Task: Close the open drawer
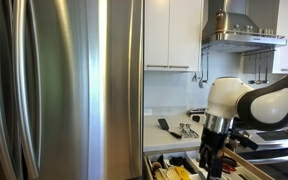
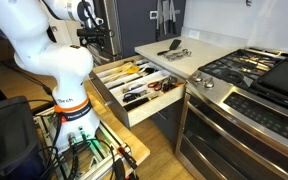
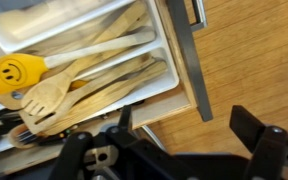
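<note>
I expect the dark grey front (image 3: 189, 65) to slide straight toward the counter when I push, taking the wooden spoons (image 3: 89, 82) under with it, because they lie flat inside the drawer.
The drawer (image 2: 112, 98) stands pulled far out from the counter in both exterior views, also (image 1: 174, 165). Its white divided interior holds wooden spoons (image 3: 94, 85), a yellow smiley spatula (image 3: 14, 72) and other utensils. In the wrist view the dark grey front (image 3: 187, 60) runs down the picture, with the silver bar handle (image 3: 197, 12) at the top edge. My gripper (image 3: 189, 135) is open and empty. It hangs above the drawer's front edge, partly over the wooden floor. It also shows in both exterior views (image 2: 96, 40) (image 1: 210, 155).
A steel range (image 2: 239, 85) stands beside the drawer, with a white counter (image 2: 179, 52) carrying small tools. A steel fridge (image 1: 64, 90) fills one side. The robot's base and a cart with cables (image 2: 79, 140) stand on the wooden floor (image 3: 254, 60).
</note>
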You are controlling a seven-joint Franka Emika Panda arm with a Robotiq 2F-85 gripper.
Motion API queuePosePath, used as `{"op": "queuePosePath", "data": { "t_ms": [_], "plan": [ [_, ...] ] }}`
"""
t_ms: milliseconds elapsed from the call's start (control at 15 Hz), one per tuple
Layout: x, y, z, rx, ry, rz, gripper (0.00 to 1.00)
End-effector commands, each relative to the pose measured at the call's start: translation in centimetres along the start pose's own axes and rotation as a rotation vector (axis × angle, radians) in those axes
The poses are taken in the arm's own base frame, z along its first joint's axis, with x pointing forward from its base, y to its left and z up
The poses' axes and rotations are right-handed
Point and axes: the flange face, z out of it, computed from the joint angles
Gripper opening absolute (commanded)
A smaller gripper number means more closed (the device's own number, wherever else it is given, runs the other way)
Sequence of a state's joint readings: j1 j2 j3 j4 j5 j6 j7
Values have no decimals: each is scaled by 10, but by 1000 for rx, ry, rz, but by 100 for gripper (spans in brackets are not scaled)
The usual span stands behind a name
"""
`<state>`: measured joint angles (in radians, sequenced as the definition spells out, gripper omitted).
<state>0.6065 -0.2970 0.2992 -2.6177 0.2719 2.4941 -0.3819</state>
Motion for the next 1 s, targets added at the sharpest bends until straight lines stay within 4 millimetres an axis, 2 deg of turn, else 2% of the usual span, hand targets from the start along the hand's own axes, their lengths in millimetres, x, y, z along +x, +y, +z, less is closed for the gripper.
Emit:
{"op": "queuePosePath", "data": {
  "t_ms": [0,67,133,333,733,933],
  "plan": [
    [11,-29,34,121,1,-149,100],
    [12,-36,47,155,-7,-190,75],
    [12,-42,57,201,-18,-221,74],
    [9,-51,88,303,-39,-262,50],
    [-1,-44,135,410,-86,-258,4],
    [-3,-39,151,424,-120,-256,0]
  ]
}}
